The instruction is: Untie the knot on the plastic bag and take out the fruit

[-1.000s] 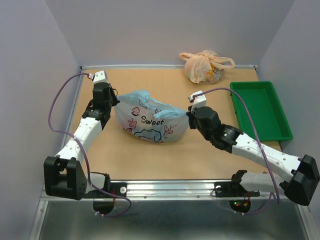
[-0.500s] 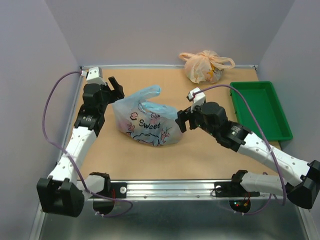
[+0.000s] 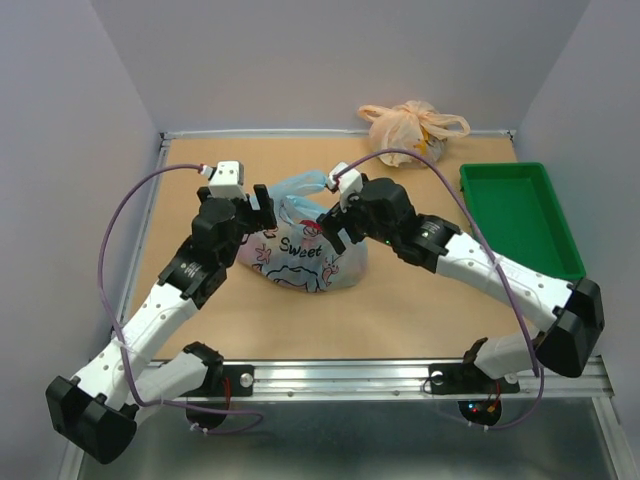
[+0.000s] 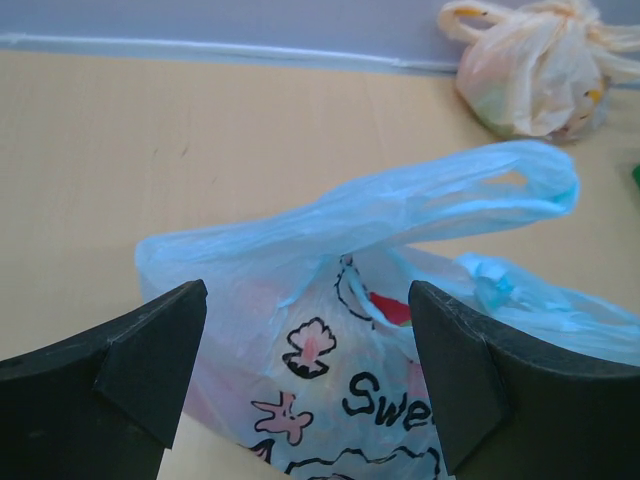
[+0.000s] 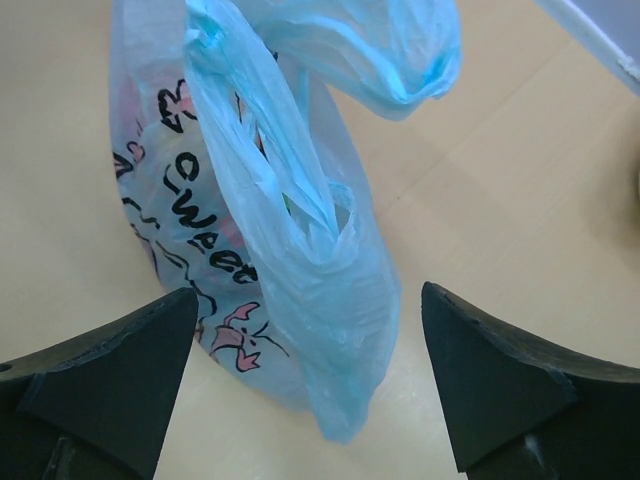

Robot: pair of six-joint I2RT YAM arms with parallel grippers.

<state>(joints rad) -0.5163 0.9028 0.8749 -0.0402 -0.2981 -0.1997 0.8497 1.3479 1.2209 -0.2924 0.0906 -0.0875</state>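
The bag's opening (image 3: pixel 309 226) hangs almost shut over the fruit. My left gripper and right gripper should each grab a handle loop (image 3: pixel 303 184) and pull the bag's opening wide.
The light blue plastic bag (image 3: pixel 305 258) with cartoon prints and "Sweet" lettering sits mid-table. Its two handle loops (image 4: pixel 470 190) (image 5: pixel 290 180) hang loose and apart; no knot shows in any view. The fruit is mostly hidden inside, with only a red patch (image 4: pixel 392 308) visible through the bag's mouth. My left gripper (image 3: pixel 262 208) (image 4: pixel 305 370) hovers open at the bag's left top, nothing between its fingers. My right gripper (image 3: pixel 330 228) (image 5: pixel 305 380) is open above the bag's right side, one limp loop hanging in front of it, untouched.
A peach-orange tied bag (image 3: pixel 410 131) (image 4: pixel 530 65) lies at the back edge. A green tray (image 3: pixel 520 222) stands at the right. Purple cables arc over both arms. Grey walls close in the table on three sides.
Both grippers have gone from shut on the bag's ends to open and have let go. Both arms swung inward over the bag, and its loops sprang loose.
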